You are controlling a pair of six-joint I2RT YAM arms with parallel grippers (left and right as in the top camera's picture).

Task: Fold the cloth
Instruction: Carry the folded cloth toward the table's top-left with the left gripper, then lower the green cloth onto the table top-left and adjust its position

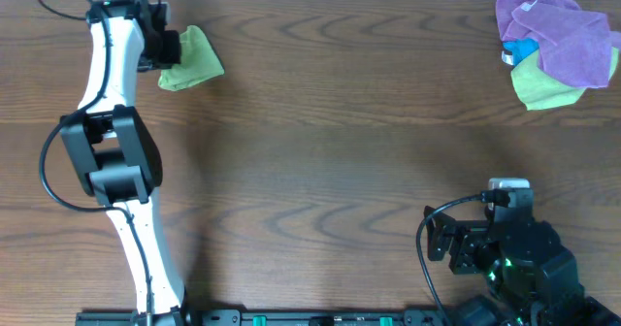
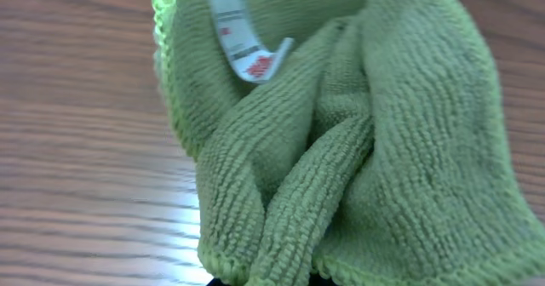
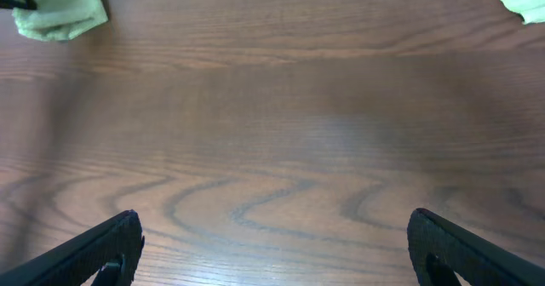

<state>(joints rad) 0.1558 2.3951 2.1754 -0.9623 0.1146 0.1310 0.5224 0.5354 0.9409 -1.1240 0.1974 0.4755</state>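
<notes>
Next, my left gripper lays the cloth down, opens, and presses the cloth's top [image 1: 197, 62] flat, because the cloth bunches into folds at the cloth's edge [image 2: 294, 209] in its grip.
The cloth [image 1: 191, 60] is a lime-green textured towel, bunched up at the far left of the wooden table [image 1: 330, 142]. My left gripper [image 1: 167, 48] is shut on it at its left side. The left wrist view is filled with the cloth [image 2: 383, 150] hanging in folds, its white tag [image 2: 243, 39] at the top edge, and the fingers are hidden under the fabric. My right gripper [image 3: 272, 243] stands open over bare wood, nothing between its fingers [image 3: 94, 256]. The right arm [image 1: 514, 253] sits at the near right, far from the cloth [image 3: 60, 9].
A purple cloth [image 1: 563, 30] is heaped at the far right corner over a yellower green cloth [image 1: 545, 88], with a small blue thing [image 1: 521, 51] beside them. The left arm [image 1: 112, 151] runs along the table's left side.
</notes>
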